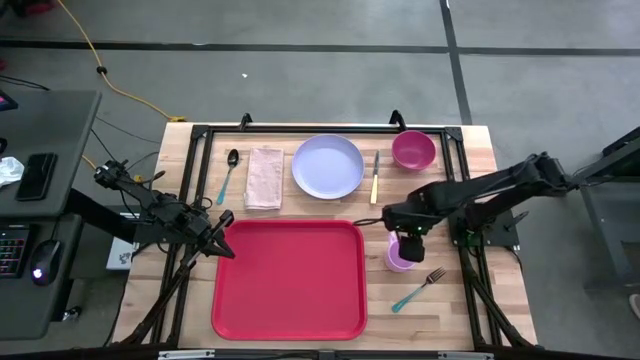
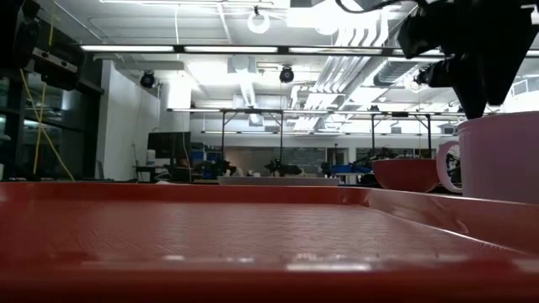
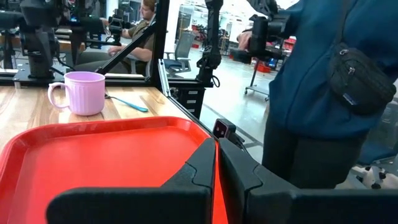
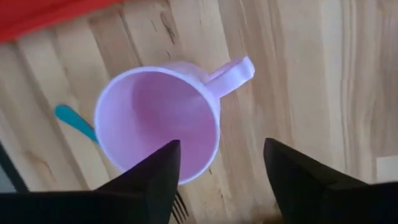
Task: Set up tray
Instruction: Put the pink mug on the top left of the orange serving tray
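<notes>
My right gripper should go on down until it can close on the mug's side (image 4: 210,159), because its open fingers are on both sides of the lilac mug's rim (image 4: 217,134) next to the mug's handle.
The red tray (image 1: 288,278) lies flat on the wooden table's near middle; it also shows in the left wrist view (image 3: 106,155). My left gripper (image 1: 226,238) is at the tray's left edge, near its far-left corner, slightly open and well above the rim. A lilac mug (image 1: 400,258) stands upright on the table just right of the tray. My right gripper (image 1: 404,232) is open above the mug (image 4: 155,118) and points down. One finger is over the mug's mouth and the other is outside its wall, on the handle (image 4: 233,73) side. I see no touch. My left gripper is above the tray's low left rim (image 3: 216,186), near the far-left corner. The fingers (image 3: 186,180) come nearly level from the table's left side, slanting toward the near right. The tray lies on the table.
Beyond the tray lie a spoon (image 1: 228,172), a folded napkin (image 1: 265,178), a pale plate (image 1: 328,166), a knife (image 1: 375,176) and a magenta bowl (image 1: 413,150). A teal-handled fork (image 1: 418,288) lies near the mug. A person (image 3: 323,87) stands by the table.
</notes>
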`<state>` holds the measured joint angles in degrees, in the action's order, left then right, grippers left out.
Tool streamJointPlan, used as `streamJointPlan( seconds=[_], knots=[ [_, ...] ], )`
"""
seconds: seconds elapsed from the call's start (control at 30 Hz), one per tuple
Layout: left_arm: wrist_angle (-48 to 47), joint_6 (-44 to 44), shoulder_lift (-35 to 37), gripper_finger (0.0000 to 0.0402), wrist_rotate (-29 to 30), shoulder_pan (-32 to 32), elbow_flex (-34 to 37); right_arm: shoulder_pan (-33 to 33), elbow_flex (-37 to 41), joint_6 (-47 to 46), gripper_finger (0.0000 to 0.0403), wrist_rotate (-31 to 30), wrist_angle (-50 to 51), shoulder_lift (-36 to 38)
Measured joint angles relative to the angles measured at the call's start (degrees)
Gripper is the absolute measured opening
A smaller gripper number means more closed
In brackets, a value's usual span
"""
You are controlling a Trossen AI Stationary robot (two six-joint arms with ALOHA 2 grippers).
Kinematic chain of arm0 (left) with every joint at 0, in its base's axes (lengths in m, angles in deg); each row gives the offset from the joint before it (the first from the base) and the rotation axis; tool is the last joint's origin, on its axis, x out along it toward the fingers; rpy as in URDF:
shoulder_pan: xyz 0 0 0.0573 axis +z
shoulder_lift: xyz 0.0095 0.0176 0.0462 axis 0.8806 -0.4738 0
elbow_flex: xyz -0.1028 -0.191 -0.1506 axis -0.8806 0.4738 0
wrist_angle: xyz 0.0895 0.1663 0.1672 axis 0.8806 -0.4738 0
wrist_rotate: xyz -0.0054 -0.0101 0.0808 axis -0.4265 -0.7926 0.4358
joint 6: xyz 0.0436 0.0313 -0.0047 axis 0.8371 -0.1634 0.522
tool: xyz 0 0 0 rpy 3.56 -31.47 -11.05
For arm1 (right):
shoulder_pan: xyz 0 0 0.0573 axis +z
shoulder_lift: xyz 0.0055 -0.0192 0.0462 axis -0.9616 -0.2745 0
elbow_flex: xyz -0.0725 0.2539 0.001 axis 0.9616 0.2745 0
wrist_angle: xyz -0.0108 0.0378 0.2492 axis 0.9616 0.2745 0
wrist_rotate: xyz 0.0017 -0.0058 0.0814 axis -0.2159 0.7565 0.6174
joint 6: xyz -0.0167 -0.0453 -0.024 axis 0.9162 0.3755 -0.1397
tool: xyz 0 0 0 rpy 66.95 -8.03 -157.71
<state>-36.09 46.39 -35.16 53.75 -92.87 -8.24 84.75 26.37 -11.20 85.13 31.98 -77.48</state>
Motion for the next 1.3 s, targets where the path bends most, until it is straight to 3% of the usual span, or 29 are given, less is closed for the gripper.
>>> streamJointPlan(
  seconds=[0.83, 1.3],
  knots=[
    [-0.02, 0.00, 0.00, 0.0049, 0.00, 0.00, 0.01, 0.00, 0.02, -2.44, 0.0209, -4.78, -2.17, -8.33],
    [-0.04, 0.00, 0.00, 0.0049, -0.02, 0.01, -0.01, 0.49, 0.02, -6.51, 0.0131, -5.62, -2.66, -8.32]
  ],
)
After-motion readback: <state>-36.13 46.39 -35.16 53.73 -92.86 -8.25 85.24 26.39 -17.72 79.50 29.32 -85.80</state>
